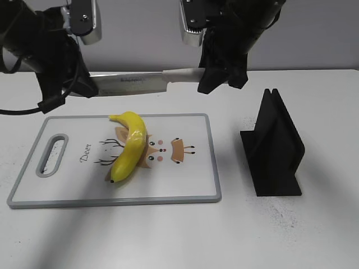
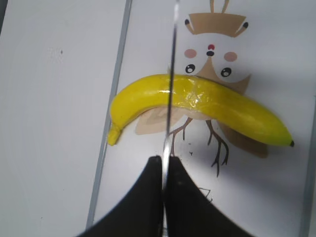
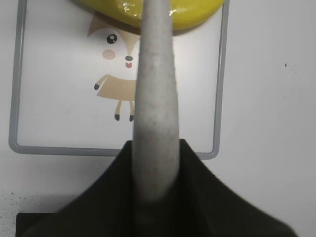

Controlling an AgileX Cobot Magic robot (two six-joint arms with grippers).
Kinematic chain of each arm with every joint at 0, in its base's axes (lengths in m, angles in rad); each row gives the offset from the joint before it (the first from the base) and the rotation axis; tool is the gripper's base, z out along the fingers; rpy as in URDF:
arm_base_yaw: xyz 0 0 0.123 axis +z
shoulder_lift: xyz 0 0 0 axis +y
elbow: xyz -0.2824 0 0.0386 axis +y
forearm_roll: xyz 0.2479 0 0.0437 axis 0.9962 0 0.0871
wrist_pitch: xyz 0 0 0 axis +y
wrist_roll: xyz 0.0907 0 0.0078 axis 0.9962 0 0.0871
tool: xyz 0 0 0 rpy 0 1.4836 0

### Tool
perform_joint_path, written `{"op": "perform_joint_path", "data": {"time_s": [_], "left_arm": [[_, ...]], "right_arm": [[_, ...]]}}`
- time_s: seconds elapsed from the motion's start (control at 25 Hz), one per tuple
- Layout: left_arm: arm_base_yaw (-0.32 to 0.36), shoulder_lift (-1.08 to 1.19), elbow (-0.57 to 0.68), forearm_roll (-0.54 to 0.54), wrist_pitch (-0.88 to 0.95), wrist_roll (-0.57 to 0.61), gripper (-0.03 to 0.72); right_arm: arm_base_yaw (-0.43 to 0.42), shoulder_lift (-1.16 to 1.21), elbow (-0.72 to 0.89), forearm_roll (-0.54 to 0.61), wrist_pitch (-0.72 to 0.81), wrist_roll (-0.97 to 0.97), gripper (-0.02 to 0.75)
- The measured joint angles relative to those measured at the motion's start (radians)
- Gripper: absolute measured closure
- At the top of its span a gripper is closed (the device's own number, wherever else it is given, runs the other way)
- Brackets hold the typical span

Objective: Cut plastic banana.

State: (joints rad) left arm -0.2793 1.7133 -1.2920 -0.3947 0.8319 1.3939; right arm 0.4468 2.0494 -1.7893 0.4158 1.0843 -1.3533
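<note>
Next, I open my left gripper, which is closed on the blade tip, and move it away. That will leave my right gripper to carry the knife by the white handle.
The plastic banana lies on the cutting board, yellow and curved, stem toward the far side; it shows in the left wrist view and partly in the right wrist view. A knife hangs level in the air above the board's far edge. My left gripper is shut on the blade tip. My right gripper is shut on the white handle. The blade runs edge-on across the banana in the left wrist view.
A black knife stand sits on the white table to the right of the board. The board has a grey rim, a handle slot at the left and a deer drawing in the middle.
</note>
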Motion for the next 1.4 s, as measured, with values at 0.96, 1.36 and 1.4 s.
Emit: {"op": "perform_joint_path", "data": {"time_s": [0.96, 1.36, 1.4], "left_arm": [[-0.001, 0.249, 0.029, -0.035, -0.141, 0.023, 0.702], [-0.001, 0.046, 0.029, -0.030, -0.036, 0.011, 0.702], [-0.001, 0.037, 0.029, -0.029, -0.037, 0.011, 0.702]], "right_arm": [[-0.002, 0.234, -0.066, -0.022, 0.023, 0.072, 0.568], [0.001, 0.128, -0.156, -0.025, 0.136, 0.084, 0.568], [0.001, 0.124, -0.160, -0.025, 0.137, 0.084, 0.568]]}}
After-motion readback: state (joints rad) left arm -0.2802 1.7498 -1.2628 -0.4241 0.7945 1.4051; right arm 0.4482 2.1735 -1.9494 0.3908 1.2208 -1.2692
